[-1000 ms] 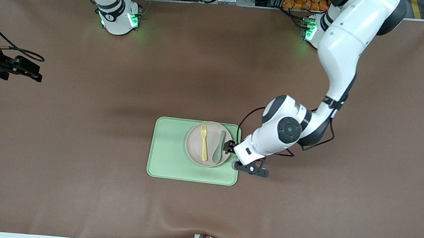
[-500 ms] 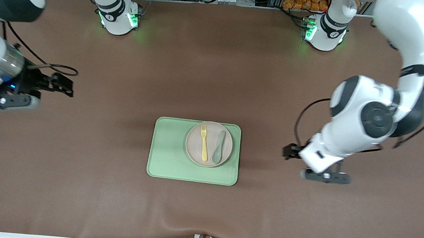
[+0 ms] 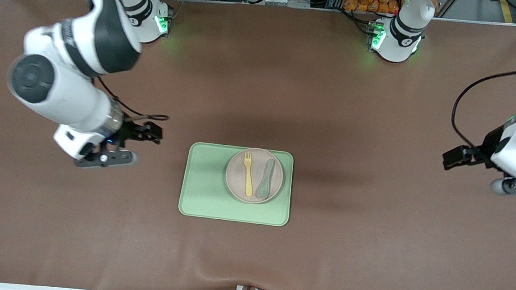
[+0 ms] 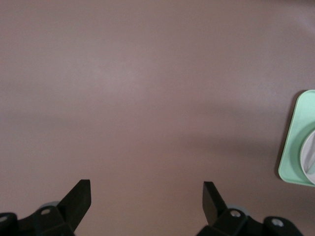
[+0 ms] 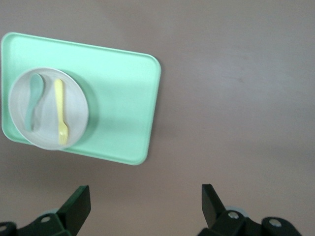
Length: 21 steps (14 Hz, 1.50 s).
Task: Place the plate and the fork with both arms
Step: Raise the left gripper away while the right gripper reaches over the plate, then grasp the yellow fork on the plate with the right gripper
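The yellow fork (image 3: 248,175) is on the plate, on my right gripper's side, so my right gripper needs to take the fork to the light-green tray's empty end (image 3: 205,182).
The pale beige-pink plate (image 3: 235,180) sits on the light-green tray (image 3: 203,187), at the tray's end toward the left arm. The yellow fork (image 3: 248,174) lies on the plate beside a muted green spoon (image 3: 266,178). My right gripper (image 3: 152,132) is open and empty over bare table, beside the tray on the right arm's side. My left gripper (image 3: 451,158) is open and empty over the table near the left arm's end. The right wrist view shows the plate (image 5: 76,110), fork (image 5: 61,110) and tray (image 5: 123,98) past the open right gripper (image 5: 145,199). The left gripper (image 4: 146,196) shows open over bare mat.
A brown mat (image 3: 248,256) covers the whole table. The tray's edge (image 4: 295,142) shows at the side of the left wrist view. Both green-lit arm bases stand along the table edge farthest from the front camera.
The left gripper has drawn away from the plate's rim to the left arm's end of the table. The right arm has swung in close to the tray. Plate, fork and spoon have not moved.
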### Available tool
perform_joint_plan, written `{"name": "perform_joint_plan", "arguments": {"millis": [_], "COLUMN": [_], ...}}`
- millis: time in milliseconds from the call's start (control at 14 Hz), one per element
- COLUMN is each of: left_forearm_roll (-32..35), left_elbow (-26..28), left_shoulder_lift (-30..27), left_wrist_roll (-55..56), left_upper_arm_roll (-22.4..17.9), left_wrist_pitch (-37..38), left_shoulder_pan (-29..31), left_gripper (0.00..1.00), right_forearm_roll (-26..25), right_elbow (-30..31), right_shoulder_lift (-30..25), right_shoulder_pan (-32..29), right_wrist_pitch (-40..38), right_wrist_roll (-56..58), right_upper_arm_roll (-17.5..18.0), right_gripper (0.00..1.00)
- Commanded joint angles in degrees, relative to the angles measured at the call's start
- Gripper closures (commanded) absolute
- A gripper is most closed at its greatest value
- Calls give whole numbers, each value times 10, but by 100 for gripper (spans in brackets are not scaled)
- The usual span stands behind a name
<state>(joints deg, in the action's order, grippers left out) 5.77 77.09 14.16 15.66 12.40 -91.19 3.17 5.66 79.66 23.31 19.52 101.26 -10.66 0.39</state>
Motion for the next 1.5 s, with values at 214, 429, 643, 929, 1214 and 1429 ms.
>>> {"name": "perform_joint_plan", "arguments": {"millis": [214, 429, 643, 929, 1214, 1429], "left_forearm_roll": [4, -14, -33, -51, -50, -48], "left_elbow": [45, 63, 146, 164, 165, 165], "left_shoulder_lift": [-65, -80, -135, -151, -147, -147], "left_wrist_roll": [0, -7, -33, -49, -52, -76], "left_upper_arm_roll": [9, 4, -53, -62, -63, -63], "left_wrist_pitch": [26, 20, -28, -31, -31, -22], "left_shoulder_pan": [21, 19, -11, -7, -6, -6], "left_gripper": [0, 0, 0, 0, 0, 0], "right_forearm_roll": [8, 7, -1, -35, -66, -59], "right_elbow": [-54, -110, -111, -109, -106, -105], "right_shoulder_lift": [117, 175, 204, 248, 273, 297], "right_shoulder_pan": [93, 121, 147, 176, 184, 186], "right_wrist_pitch": [139, 141, 166, 215, 227, 259], "right_wrist_roll": [-54, -87, -101, -114, -129, -143], "right_upper_arm_roll": [-6, -7, -9, -10, -10, -8], "right_gripper": [0, 0, 0, 12, 15, 18]}}
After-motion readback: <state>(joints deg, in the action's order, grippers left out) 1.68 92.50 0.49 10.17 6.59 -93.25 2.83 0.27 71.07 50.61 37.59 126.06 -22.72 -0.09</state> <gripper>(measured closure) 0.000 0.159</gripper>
